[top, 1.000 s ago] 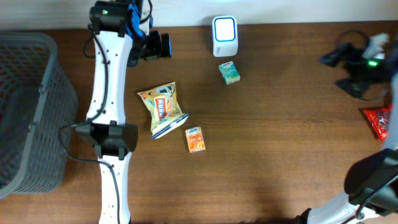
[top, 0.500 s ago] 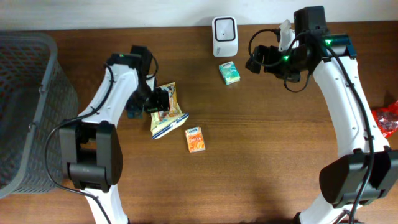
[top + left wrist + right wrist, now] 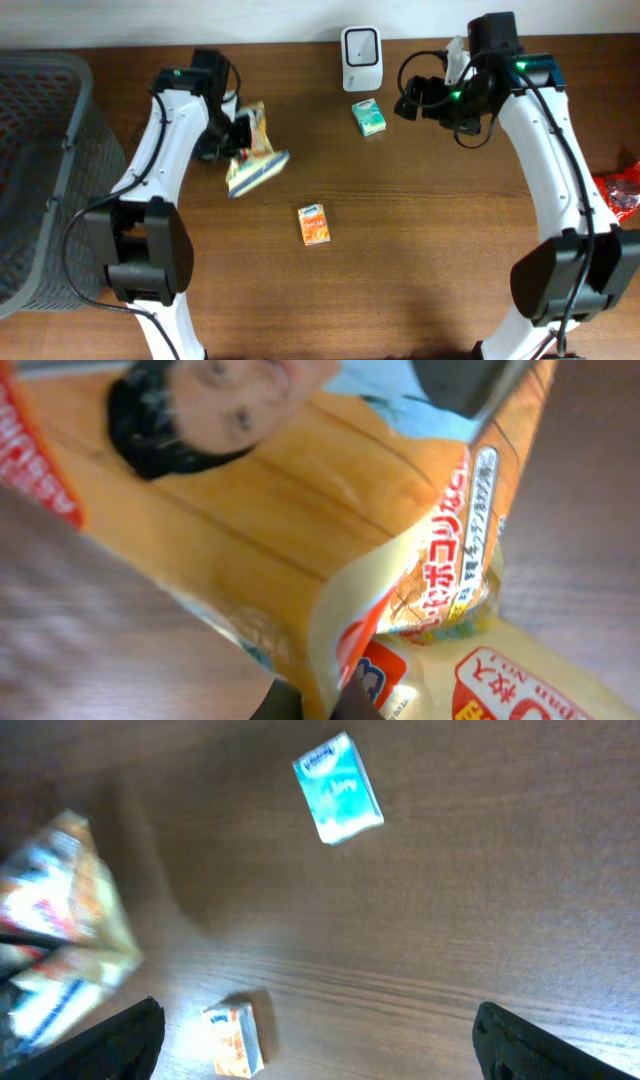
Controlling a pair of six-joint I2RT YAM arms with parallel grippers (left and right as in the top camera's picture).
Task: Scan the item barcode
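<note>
The yellow bag (image 3: 395, 575) of cleaning sheets hangs folded from my left gripper. Next, I put it down near the small orange box (image 3: 314, 225) and flatten it out with my right gripper.
My left gripper (image 3: 236, 137) is shut on one edge of the yellow bag of cleaning sheets, which hangs tilted off the table at the back left. In the left wrist view the bag (image 3: 280, 520) fills the frame and its fold is pinched between my dark fingertips (image 3: 355, 705) at the bottom edge. The white barcode scanner (image 3: 360, 58) stands at the back centre. My right gripper (image 3: 405, 100) hovers open just right of a small green box (image 3: 368, 117). Nothing lies between its fingers (image 3: 110, 1040).
A small orange box (image 3: 315, 224) lies mid-table, and the right wrist view shows that orange box (image 3: 235, 1038) and the green box (image 3: 338, 788). A grey mesh basket (image 3: 40, 180) stands at the far left. A red packet (image 3: 625, 195) lies at the right edge.
My left gripper shut on the bag of cleaning sheets and carried it up and back-left off the table. The right arm swung in from the far right, then held still.
</note>
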